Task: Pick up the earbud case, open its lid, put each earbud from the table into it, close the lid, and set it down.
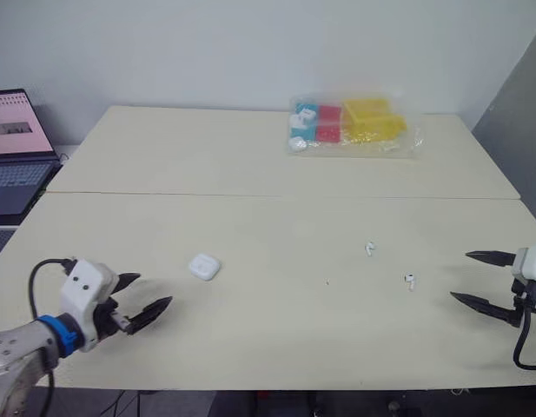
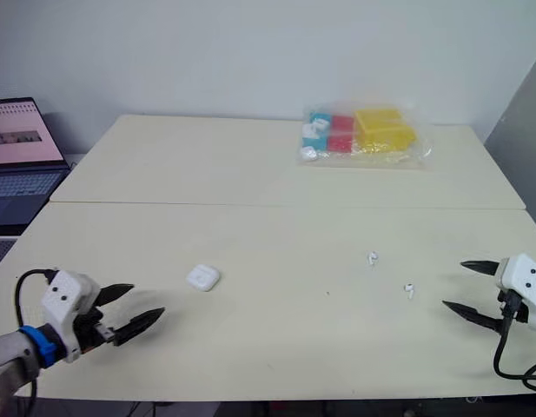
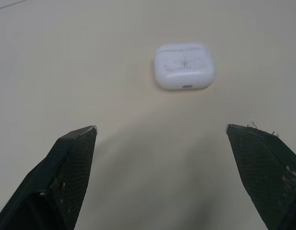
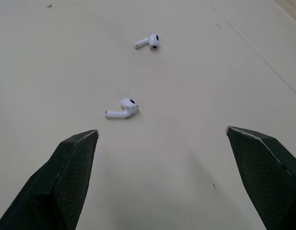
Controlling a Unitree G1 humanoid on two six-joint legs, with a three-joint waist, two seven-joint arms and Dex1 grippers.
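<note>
The narrow lid (image 3: 180, 46) will swing back and stay attached when I open it, because a thin seam (image 3: 181, 50) runs across the white earbud case opposite the case's dark port.
The white earbud case (image 1: 204, 266) lies lid shut on the cream table (image 1: 268, 330), left of centre. My left gripper (image 1: 147, 298) stands open just left of it and a little nearer the front edge, nothing between its fingers; the left wrist view has the case (image 3: 184, 66) straight ahead of them. Two white earbuds lie apart on the right half: one (image 1: 369, 249) farther back, one (image 1: 410, 281) nearer. My right gripper (image 1: 472, 278) is open to the right of the nearer earbud (image 4: 122, 109), with the other earbud (image 4: 148, 41) beyond it.
A clear plastic bag (image 1: 353, 125) holding blue, red and yellow items lies at the back of the table. An open laptop (image 1: 16, 148) sits off the table's far left corner. A seam (image 1: 276, 196) runs across the tabletop.
</note>
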